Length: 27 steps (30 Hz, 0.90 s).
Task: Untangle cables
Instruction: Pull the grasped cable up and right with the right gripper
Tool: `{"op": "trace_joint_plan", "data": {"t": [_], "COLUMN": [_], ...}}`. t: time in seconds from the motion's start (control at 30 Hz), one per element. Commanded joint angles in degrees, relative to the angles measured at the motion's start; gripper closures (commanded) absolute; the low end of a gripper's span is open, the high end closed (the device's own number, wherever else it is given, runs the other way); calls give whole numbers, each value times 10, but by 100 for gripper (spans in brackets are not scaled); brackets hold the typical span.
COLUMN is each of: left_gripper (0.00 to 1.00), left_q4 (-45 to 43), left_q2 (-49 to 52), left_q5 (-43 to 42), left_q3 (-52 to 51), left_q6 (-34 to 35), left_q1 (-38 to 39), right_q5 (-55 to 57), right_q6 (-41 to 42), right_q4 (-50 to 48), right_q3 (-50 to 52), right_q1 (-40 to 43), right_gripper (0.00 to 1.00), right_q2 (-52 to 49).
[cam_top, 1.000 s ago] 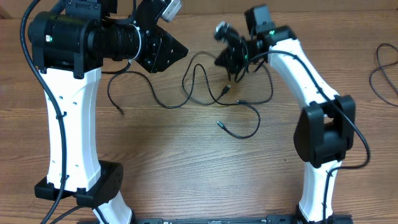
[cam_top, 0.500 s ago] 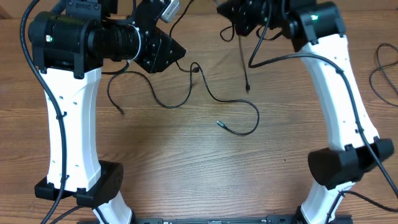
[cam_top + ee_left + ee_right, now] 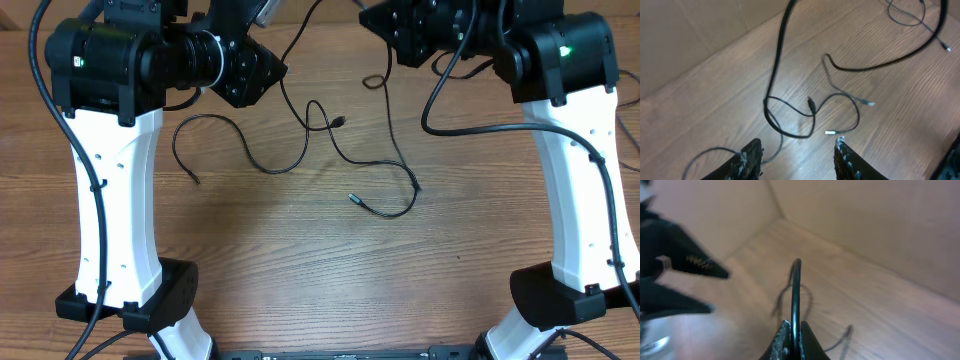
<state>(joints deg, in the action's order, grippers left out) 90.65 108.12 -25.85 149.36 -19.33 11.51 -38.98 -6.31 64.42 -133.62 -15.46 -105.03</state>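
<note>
The cable in my right gripper trails its ends over the looped cable (image 3: pixel 403 164). I should pull the held cable clear toward the cord at the table's edge (image 3: pixel 627 130).
Thin black cables (image 3: pixel 300 160) lie in loose loops on the wooden table between the arms, one end (image 3: pixel 352 198) pointing toward the front. My right gripper (image 3: pixel 378 20), at the far edge, is shut on a cable (image 3: pixel 796 290) that rises straight up between its jaws (image 3: pixel 793 327). That strand (image 3: pixel 398 140) hangs down to the table. My left gripper (image 3: pixel 270 70) hovers at the far left of the loops. Its fingers (image 3: pixel 752 157) stand open with nothing between them (image 3: pixel 797 150). Below them lie a loop (image 3: pixel 790 117) and small plug ends (image 3: pixel 830 132).
Another thin black cord (image 3: pixel 612 115) lies at the table's right edge. A cardboard wall (image 3: pixel 880 225) stands along the far side. The arms' white columns (image 3: pixel 110 200) and bases rise at the front left and the front right (image 3: pixel 575 200).
My right gripper has lifted and swung toward the far edge with its cable, drawing that strand out of the knot. The left gripper shifted back slightly and its jaws narrowed.
</note>
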Motion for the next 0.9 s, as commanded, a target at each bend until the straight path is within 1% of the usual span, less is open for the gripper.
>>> {"op": "trace_joint_plan", "data": {"t": [0.0,0.07,0.13,0.33,0.47,0.6,0.7,0.8,0.87], "left_gripper": [53,52,53,55,55,55,55,55,55], "left_q4": [-9,-13,-10,21,23,21,21,21,23], "left_q2": [3,11,22,51,56,56,57,57,57], "left_q5": [6,6,6,5,-7,-53,-86,-110,-124], "left_q3": [12,11,11,11,11,11,11,11,11], "left_q6": [-35,-35,-34,-34,-34,-34,-34,-34,-34], "left_q1": [0,0,0,0,0,0,2,2,2], "right_q5": [-99,-115,-89,58,101,135,150,191,222], "right_q6": [19,18,18,18,-5,-18,-45,-71,-107], "right_q4": [-2,-7,-12,-30,-28,-21,-16,-8,1], "right_q3": [-15,-15,-15,-15,-15,-15,-15,-15,-14], "right_q1": [-3,-3,-3,38,93,167,226,284,330], "right_gripper": [96,96,96,96,96,96,96,96,96], "right_q2": [17,18,19,20,20,20,20,20,20]}}
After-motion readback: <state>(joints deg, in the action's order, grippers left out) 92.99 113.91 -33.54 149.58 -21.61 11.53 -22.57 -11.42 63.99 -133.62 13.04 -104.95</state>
